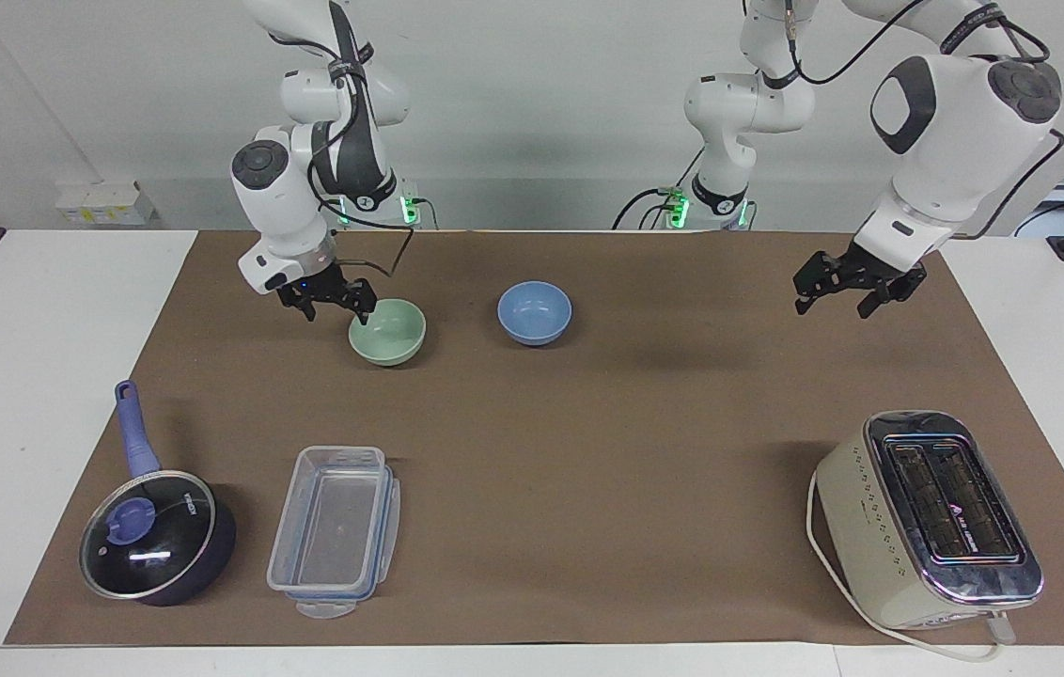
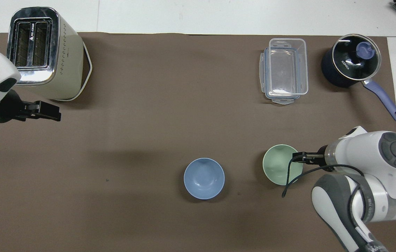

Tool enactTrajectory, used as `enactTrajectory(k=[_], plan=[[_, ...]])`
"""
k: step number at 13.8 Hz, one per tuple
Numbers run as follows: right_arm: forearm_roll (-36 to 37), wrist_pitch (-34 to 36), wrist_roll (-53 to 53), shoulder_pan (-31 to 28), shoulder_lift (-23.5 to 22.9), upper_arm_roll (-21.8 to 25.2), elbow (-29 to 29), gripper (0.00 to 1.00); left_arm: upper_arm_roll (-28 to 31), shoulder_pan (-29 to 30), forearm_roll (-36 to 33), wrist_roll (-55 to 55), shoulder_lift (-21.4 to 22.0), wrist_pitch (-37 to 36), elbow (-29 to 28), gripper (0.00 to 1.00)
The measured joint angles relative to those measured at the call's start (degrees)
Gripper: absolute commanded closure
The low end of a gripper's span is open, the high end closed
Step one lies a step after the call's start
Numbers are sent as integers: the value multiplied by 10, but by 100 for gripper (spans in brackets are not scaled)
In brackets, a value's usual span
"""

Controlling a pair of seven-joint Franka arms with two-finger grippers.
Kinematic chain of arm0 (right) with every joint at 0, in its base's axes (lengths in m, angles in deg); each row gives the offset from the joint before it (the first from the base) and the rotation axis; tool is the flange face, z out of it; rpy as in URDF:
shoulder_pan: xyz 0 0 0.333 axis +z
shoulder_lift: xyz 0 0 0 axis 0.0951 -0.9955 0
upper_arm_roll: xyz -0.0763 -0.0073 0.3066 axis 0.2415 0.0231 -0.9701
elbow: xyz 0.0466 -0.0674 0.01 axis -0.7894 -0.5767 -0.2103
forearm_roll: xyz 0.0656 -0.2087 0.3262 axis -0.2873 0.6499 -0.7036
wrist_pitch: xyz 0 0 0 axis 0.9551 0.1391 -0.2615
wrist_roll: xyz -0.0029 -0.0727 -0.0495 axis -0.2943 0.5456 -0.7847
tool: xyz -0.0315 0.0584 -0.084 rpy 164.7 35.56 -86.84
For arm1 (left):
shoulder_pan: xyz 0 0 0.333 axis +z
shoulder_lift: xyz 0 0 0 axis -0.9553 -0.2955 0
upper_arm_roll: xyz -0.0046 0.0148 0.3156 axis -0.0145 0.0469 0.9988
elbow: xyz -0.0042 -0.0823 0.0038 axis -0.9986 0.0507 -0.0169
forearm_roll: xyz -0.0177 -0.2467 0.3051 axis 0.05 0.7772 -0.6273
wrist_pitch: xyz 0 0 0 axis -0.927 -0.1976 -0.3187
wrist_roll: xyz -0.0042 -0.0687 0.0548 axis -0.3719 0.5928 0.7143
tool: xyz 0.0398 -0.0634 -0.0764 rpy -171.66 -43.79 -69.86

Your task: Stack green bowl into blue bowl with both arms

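Observation:
The green bowl (image 2: 279,164) will cover the blue bowl's rim (image 2: 204,159) from view from above when I stack them, because the bowls' rims look equally wide.
The green bowl (image 1: 388,331) (image 2: 282,169) stands upright on the brown mat. The blue bowl (image 1: 534,311) (image 2: 204,178) stands beside it, toward the left arm's end, with a gap between them. Both bowls are empty. My right gripper (image 1: 333,303) (image 2: 296,156) is open and low at the green bowl's rim, on the side toward the right arm's end; I cannot tell whether it touches the rim. My left gripper (image 1: 840,293) (image 2: 46,112) is open and empty, raised over the mat toward the left arm's end, well away from the blue bowl.
A cream toaster (image 1: 929,517) (image 2: 42,52) stands at the left arm's end, farther from the robots. A clear plastic container (image 1: 336,528) (image 2: 284,70) and a dark blue lidded saucepan (image 1: 156,534) (image 2: 352,64) stand at the right arm's end, farther out than the bowls.

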Motion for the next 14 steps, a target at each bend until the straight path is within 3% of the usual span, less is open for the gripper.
enactTrajectory(k=[4, 8, 10, 11, 14], plan=[[0, -24, 0, 9, -15, 0, -22, 9, 1, 10, -17, -22, 1, -60, 69, 0], [0, -24, 0, 22, -17, 0, -26, 24, 3, 47, -17, -62, 1, -65, 73, 0], [0, -24, 0, 22, -17, 0, -27, 37, 1, 48, -17, -64, 1, -65, 73, 0], [0, -24, 0, 22, -17, 0, -27, 48, -2, 48, -17, -64, 1, -65, 73, 0], [0, -25, 0, 22, -17, 0, -27, 97, -6, 45, -17, -64, 1, -65, 73, 0]])
